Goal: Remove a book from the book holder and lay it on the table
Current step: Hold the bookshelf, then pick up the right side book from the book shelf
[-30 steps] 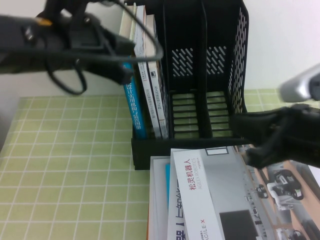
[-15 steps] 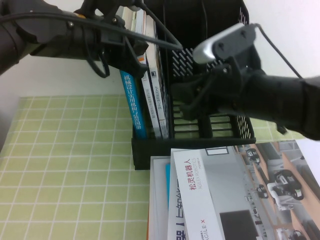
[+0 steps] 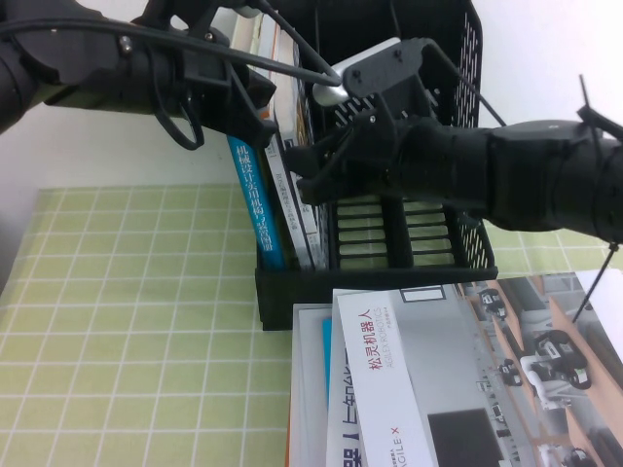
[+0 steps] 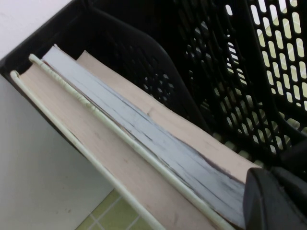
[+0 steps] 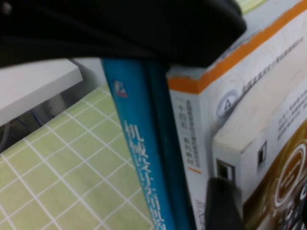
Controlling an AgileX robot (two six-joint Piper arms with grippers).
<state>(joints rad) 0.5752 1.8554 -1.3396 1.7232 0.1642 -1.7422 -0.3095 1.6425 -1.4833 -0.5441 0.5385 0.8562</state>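
My right gripper's finger is at the gap between the book and the white-spined book beside it, so the book will come away on its own when I pull, and its neighbours will stay in the holder.
The black book holder stands at the back of the table, with three books upright in its left compartment. The book, with its white spine and dark cover with gold circles, is the rightmost of them, next to a white-spined book and the blue-spined book. My right gripper is open at the spines, one finger against the book's spine. My left gripper is at the top edges of the books.
A stack of books lies flat in front of the holder, the grey-white book with the red title on top. The top book's printed cover reaches to the right. Green grid cloth stretches to the left.
My right arm has swung up from the lower right, across the holder's front, to the book spines. My left arm has shifted slightly at the book tops.
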